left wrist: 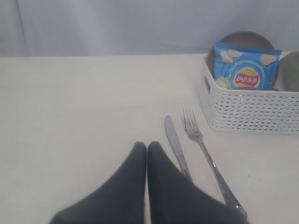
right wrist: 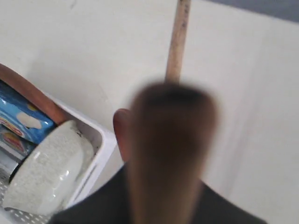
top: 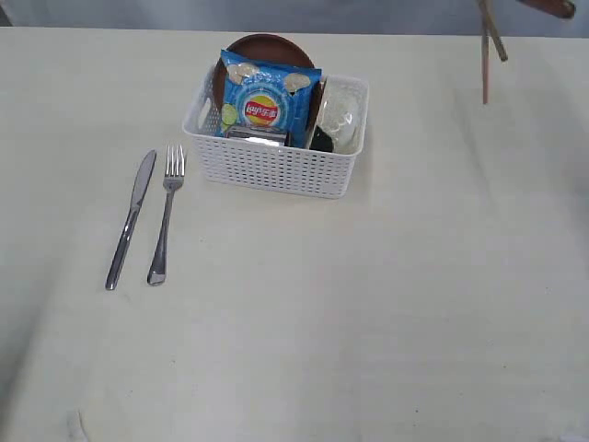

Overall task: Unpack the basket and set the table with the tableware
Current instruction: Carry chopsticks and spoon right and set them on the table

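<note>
The chopsticks and spoon (top: 486,66) hang clear of the basket. My right gripper should keep lowering them toward the open tabletop (top: 474,207) until they touch down, and then let go.
The white basket (top: 276,170) stands on the table (top: 368,304) and holds the brown plate (top: 267,44), the off-white bowl (top: 340,115) and the steel cup (top: 258,136). The knife (top: 131,216) and fork (top: 166,216) lie side by side left of it. Two chopsticks (top: 485,64) hang at the far right, with the dark red spoon (top: 561,7) beside them at the top edge. My right gripper (right wrist: 163,196) is shut on the chopsticks (right wrist: 177,42) and spoon (right wrist: 120,133), to the right of the basket and well above the table. My left gripper (left wrist: 146,145) is shut and empty, well away from the knife (left wrist: 174,142).
A blue snack packet (top: 267,101) leans upright in the basket in front of the plate. The basket's rim (right wrist: 100,149) and the bowl (right wrist: 46,172) lie just beside the held utensils in the right wrist view. Bare tabletop spreads right of and in front of the basket.
</note>
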`<state>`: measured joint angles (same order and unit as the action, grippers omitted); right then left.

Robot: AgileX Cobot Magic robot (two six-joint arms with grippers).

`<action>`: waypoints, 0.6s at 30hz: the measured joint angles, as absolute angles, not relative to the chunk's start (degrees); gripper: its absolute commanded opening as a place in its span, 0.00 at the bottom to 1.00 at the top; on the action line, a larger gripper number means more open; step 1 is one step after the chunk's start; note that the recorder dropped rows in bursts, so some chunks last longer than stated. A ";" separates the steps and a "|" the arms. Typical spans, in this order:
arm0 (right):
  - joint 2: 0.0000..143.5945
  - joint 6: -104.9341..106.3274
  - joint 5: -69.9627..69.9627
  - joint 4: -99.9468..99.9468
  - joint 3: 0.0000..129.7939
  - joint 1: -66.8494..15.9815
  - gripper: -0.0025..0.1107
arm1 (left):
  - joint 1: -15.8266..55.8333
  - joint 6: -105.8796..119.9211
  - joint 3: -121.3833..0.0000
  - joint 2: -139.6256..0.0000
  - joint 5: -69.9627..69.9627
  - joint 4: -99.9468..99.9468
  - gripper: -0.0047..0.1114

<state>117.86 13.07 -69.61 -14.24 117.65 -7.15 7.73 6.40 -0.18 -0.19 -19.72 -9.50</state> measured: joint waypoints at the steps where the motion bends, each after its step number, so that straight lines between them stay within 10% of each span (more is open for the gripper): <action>1: 118.14 13.07 -69.64 -15.41 115.61 -5.76 0.02 | 7.73 6.40 -0.18 -0.19 -19.72 -9.50 0.04; 18: 119.48 18.85 -51.60 -29.12 78.12 2.22 0.02 | 7.73 6.40 -0.18 -0.19 -19.72 -9.50 0.04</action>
